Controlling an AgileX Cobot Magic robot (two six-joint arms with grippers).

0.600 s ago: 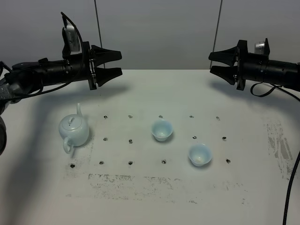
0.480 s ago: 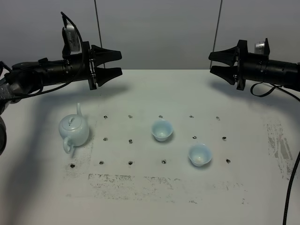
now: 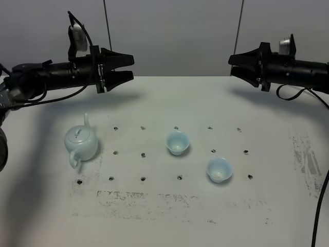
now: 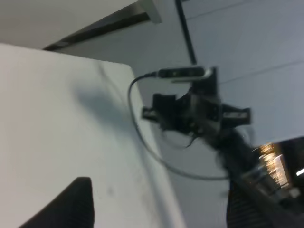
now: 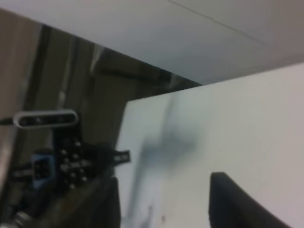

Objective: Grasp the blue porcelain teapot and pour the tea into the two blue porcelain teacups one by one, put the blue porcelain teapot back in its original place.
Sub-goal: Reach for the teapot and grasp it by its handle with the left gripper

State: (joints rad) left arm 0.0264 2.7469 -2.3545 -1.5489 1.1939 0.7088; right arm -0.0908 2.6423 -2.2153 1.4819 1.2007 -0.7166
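The blue porcelain teapot [image 3: 82, 142] is far from my right gripper, and its handle points toward the front. My left gripper should therefore go around to that handle [image 3: 74, 159].
The blue porcelain teapot [image 3: 81, 143] stands upright on the left of the white table, spout pointing to the back. The two blue porcelain teacups sit apart from it, one [image 3: 177, 142] near the middle and the other [image 3: 219, 170] further right and nearer the front. My left gripper [image 3: 132, 68] hovers open, high above the table's back left, behind the teapot and well clear of it. My right gripper [image 3: 231, 65] hangs open at the back right, holding nothing. In each wrist view dark fingertips [image 4: 71, 206] [image 5: 240, 199], the opposite arm, the white table and the grey wall show.
The white table [image 3: 169, 206] has rows of small dark holes and scuffed grey patches near the front and right. A grey wall stands behind it. Cables trail from both arms.
Both arms have lifted slightly and the right gripper has shifted a little upward. Teapot and cups have not moved.
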